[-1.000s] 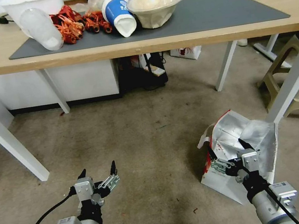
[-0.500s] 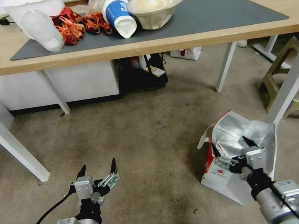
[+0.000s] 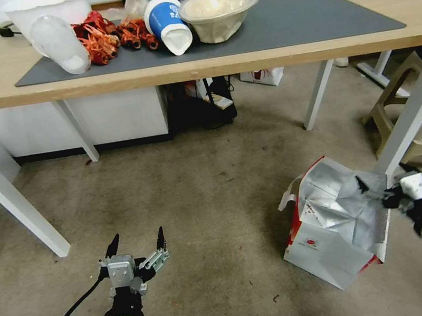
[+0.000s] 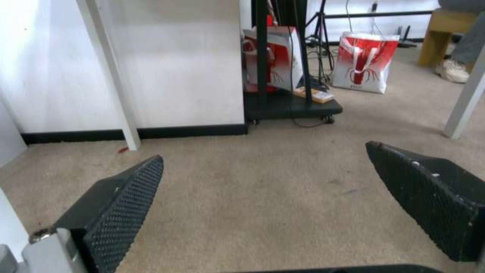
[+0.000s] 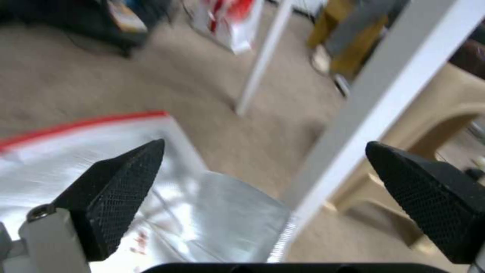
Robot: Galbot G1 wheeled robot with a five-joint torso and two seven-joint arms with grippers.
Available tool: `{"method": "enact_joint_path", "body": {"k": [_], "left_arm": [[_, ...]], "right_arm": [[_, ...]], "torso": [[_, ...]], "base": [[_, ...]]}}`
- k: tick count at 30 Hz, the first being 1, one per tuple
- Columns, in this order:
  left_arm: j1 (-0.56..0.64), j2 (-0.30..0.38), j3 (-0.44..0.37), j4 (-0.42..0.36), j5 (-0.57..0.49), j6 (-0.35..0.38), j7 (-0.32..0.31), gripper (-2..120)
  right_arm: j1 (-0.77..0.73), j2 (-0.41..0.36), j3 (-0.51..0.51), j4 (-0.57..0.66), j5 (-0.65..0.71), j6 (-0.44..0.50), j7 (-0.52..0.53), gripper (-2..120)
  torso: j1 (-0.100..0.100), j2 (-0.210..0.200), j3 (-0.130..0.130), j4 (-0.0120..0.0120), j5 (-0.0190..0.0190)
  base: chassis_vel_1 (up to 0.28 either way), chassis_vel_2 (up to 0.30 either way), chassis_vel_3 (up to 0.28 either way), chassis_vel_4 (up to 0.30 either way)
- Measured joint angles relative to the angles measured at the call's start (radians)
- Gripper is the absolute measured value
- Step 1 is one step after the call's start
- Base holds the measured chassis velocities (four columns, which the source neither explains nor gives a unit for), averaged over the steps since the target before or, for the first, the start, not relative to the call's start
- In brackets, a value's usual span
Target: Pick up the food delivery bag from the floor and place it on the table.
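I expect the food delivery bag (image 3: 325,250) to tip but stay box-shaped when I lift the bag's rim, because the bag's sides keep the bag's opening (image 3: 341,206) open by themselves.
The food delivery bag (image 3: 333,224) stands on the floor (image 3: 198,181) at the right, mouth open, its silver foil lining showing, with red edges and a small round red logo on the white front. My right gripper (image 3: 382,177) hovers open over the bag's right rim, close to a white table leg (image 3: 412,110). In the right wrist view the foil lining (image 5: 151,197) lies below the open gripper (image 5: 265,143). My left gripper (image 3: 136,240) hangs open over bare floor at the left, nothing between its fingers (image 4: 121,201). The light-wood table (image 3: 259,57) with its dark mat stands ahead.
On the mat's left half lie a white tub (image 3: 45,5), red crayfish (image 3: 106,33), a tipped blue cup (image 3: 166,21) and a lidded bowl (image 3: 218,12). A beige stool (image 3: 417,109) stands at the right. A black cart (image 3: 203,106) and another red-white bag (image 4: 366,62) sit under the table.
My right gripper has swung to the right, from over the bag's front face to its right rim by the table leg. The left arm has barely shifted.
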Motion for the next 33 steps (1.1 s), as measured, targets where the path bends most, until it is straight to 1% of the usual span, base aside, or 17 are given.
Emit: {"method": "enact_joint_path", "body": {"k": [1, 2, 4, 5, 7, 8, 10, 11, 13, 19, 25, 33], "left_arm": [[0.000, 0.000, 0.000, 0.000, 0.000, 0.000, 0.000, 100], [-0.002, -0.001, 0.000, 0.000, 0.001, -0.002, -0.001, 100], [-0.002, -0.006, 0.004, 0.000, 0.006, -0.005, -0.002, 100], [-0.002, -0.006, 0.004, 0.000, 0.006, -0.005, -0.002, 100], [-0.003, -0.010, 0.006, 0.000, 0.009, -0.009, -0.003, 100], [-0.003, -0.010, 0.006, 0.000, 0.009, -0.009, -0.003, 100], [-0.006, -0.010, 0.005, 0.004, 0.008, -0.010, -0.003, 100], [-0.006, -0.010, 0.005, 0.004, 0.008, -0.010, -0.003, 100], [-0.015, -0.006, 0.003, 0.010, 0.005, -0.010, -0.003, 100], [-0.022, -0.006, 0.006, 0.014, 0.005, -0.010, -0.003, 100], [-0.037, -0.021, 0.020, 0.053, 0.016, -0.017, -0.002, 100], [-0.035, -0.026, 0.021, 0.056, 0.016, -0.022, -0.011, 100]], "right_arm": [[0.007, -0.006, -0.003, -0.008, 0.001, -0.008, 0.002, 100], [0.051, -0.033, -0.023, -0.056, 0.005, -0.059, 0.021, 100], [0.086, -0.049, -0.045, -0.097, 0.014, -0.105, 0.045, 100], [0.086, -0.049, -0.045, -0.097, 0.014, -0.105, 0.045, 100], [0.129, -0.061, -0.076, -0.158, 0.019, -0.148, 0.063, 100], [0.129, -0.061, -0.076, -0.158, 0.019, -0.148, 0.063, 100], [0.154, -0.072, -0.098, -0.193, 0.026, -0.186, 0.070, 100], [0.154, -0.072, -0.098, -0.193, 0.026, -0.186, 0.070, 100], [0.174, -0.080, -0.127, -0.238, 0.044, -0.219, 0.081, 100], [0.191, -0.082, -0.156, -0.284, 0.089, -0.247, 0.097, 100], [0.236, -0.093, -0.212, -0.344, 0.158, -0.251, 0.103, 100], [0.304, -0.081, -0.271, -0.397, 0.159, -0.251, 0.112, 100]], "torso": [[0.000, 0.000, 0.000, 0.0000, -0.0001], [0.000, 0.000, 0.000, 0.0000, 0.0003], [0.000, 0.001, 0.000, 0.0000, 0.0000], [0.000, 0.001, 0.000, 0.0000, 0.0000], [0.000, 0.001, 0.000, -0.0001, 0.0002], [0.000, 0.001, 0.000, -0.0001, 0.0002], [0.000, 0.001, 0.000, 0.0000, 0.0000], [0.000, 0.001, 0.000, 0.0000, 0.0000], [0.000, 0.001, 0.000, -0.0001, 0.0000], [0.000, 0.002, 0.000, -0.0002, 0.0000], [0.000, 0.002, 0.000, -0.0001, -0.0003], [0.000, 0.002, 0.000, 0.0000, -0.0001]], "base": [[0.000, 0.000, 0.000, 0.000], [0.000, 0.000, 0.000, 0.000], [0.000, 0.000, 0.000, 0.000], [0.000, 0.000, 0.000, 0.000], [0.000, 0.000, 0.000, 0.000], [0.000, 0.000, 0.000, 0.000], [0.000, 0.000, 0.000, 0.000], [0.000, 0.000, 0.000, 0.000], [0.000, 0.000, 0.000, 0.000], [0.000, 0.000, 0.000, 0.000], [0.000, 0.000, 0.000, 0.000], [0.000, 0.000, 0.000, 0.000]]}}
